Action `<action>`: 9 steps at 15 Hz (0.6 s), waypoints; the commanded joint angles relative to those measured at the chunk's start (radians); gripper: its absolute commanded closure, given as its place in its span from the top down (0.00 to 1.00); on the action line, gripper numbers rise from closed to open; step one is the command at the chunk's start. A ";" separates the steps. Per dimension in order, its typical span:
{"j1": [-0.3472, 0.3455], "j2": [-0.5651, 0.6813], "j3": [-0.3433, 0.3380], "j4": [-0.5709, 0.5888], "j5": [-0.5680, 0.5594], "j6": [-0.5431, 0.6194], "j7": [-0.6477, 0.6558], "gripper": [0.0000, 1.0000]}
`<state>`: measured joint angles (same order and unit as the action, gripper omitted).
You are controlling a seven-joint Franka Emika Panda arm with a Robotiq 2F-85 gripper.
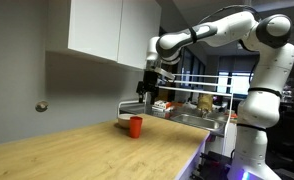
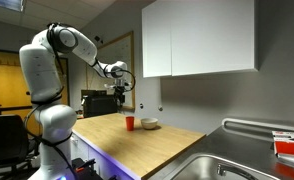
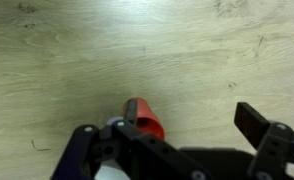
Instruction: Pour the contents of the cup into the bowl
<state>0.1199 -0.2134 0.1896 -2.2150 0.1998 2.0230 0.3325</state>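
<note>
The red-orange cup (image 1: 136, 127) is upright below the robot's open fingers, with its rim clear of the bowl. The gripper should keep going down until its fingers are on both sides of the cup's rim (image 2: 130, 118), then close.
The red-orange cup (image 1: 135, 126) stands upright on the wooden counter, seen in both exterior views (image 2: 129, 123). The off-white bowl (image 2: 149, 124) sits right beside it on the counter; in an exterior view it shows only as a low shape behind the cup (image 1: 122, 121). My gripper (image 1: 147, 92) hangs well above the cup, open and empty (image 2: 120, 96). In the wrist view the cup (image 3: 147, 120) lies below, close to one finger of the open gripper (image 3: 187, 112). I cannot see what the cup holds.
The wooden counter (image 1: 77, 150) runs under white wall cabinets (image 1: 112, 30). A steel sink (image 2: 227, 165) is set at one end, with a rack of items (image 1: 192, 105) beyond it. The wall is close behind the cup and bowl.
</note>
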 commanded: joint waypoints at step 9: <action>-0.001 0.215 -0.054 0.070 0.014 0.223 -0.199 1.00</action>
<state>0.1169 -0.0715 0.1475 -2.2009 0.2011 2.2431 0.1797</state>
